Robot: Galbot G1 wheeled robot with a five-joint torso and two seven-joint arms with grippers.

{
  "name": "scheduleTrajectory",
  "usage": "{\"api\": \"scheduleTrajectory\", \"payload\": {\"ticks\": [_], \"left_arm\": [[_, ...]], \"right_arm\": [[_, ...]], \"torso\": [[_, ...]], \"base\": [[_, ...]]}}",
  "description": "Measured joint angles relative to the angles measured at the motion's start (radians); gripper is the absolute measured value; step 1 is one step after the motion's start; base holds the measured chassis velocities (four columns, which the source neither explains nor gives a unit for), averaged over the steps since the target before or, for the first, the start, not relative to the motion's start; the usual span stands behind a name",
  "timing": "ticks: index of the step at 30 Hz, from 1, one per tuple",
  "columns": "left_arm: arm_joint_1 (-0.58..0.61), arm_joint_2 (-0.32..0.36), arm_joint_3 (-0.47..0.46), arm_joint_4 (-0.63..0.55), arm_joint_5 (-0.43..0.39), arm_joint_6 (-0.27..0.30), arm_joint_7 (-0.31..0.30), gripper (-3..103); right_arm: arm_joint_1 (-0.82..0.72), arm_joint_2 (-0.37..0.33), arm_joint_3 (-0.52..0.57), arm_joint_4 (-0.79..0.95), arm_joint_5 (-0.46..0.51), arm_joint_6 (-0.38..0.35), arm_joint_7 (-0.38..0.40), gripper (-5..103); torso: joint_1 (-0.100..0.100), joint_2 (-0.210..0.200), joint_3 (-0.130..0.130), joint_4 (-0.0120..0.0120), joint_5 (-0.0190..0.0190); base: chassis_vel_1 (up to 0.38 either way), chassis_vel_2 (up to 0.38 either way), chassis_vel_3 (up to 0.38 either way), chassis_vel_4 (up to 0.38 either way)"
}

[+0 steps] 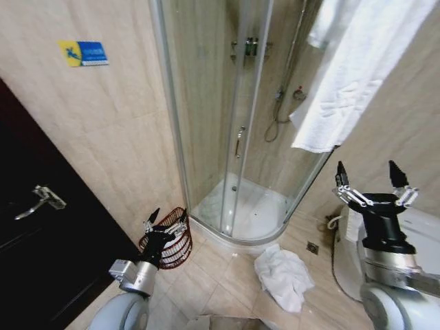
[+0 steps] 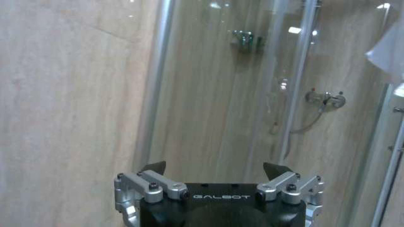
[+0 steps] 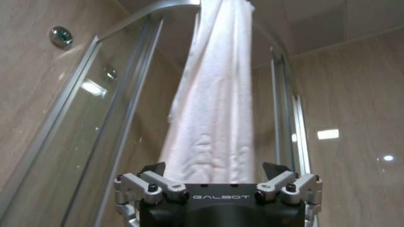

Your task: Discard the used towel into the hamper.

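The hanging towel lies over the shower's top rail, so I expect it to slip free and sag in long folds when I pull it.
A white towel hangs from the top of the shower enclosure at the upper right. My right gripper is raised just below its lower edge, open and empty; in the right wrist view the gripper points up at the hanging towel. A second white towel lies crumpled on the floor tiles in front of the shower. The hamper, a dark reddish-brown wire basket, stands by the wall at the lower left. My left gripper is held open and empty in front of its rim, also seen as the left gripper.
The curved glass shower enclosure fills the middle, with a raised white tray. A dark door with a lever handle is on the left. A white toilet stands at the right, beside a floor drain.
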Motion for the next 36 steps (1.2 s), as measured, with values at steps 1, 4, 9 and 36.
{"api": "scheduleTrajectory", "payload": {"ticks": [1, 4, 9, 36], "left_arm": [[0.0, 0.0, 0.0, 0.0, 0.0, 0.0, 0.0, 100], [0.0, 0.0, 0.0, 0.0, 0.0, 0.0, 0.0, 100], [0.0, 0.0, 0.0, 0.0, 0.0, 0.0, 0.0, 100], [0.0, 0.0, 0.0, 0.001, 0.0, 0.0, 0.0, 100]], "right_arm": [[0.0, 0.0, 0.0, 0.0, 0.0, 0.0, 0.0, 100], [0.028, -0.021, 0.005, -0.001, 0.046, 0.041, -0.052, 100], [0.097, -0.081, 0.051, -0.048, 0.154, 0.123, -0.141, 100], [0.424, -0.417, 0.169, -0.297, 0.279, -0.106, 0.064, 100]], "torso": [[0.0, 0.0, 0.0, 0.0, 0.0], [0.0, 0.0, 0.0, -0.0001, -0.0001], [0.0, 0.0, 0.0, 0.0, 0.0009], [0.0, 0.0, 0.0, 0.0, -0.0002]], "base": [[-0.253, -0.219, 0.269, 0.247], [-0.254, -0.264, 0.261, 0.246], [-0.19, -0.185, 0.187, 0.163], [0.062, 0.057, 0.052, 0.06]]}}
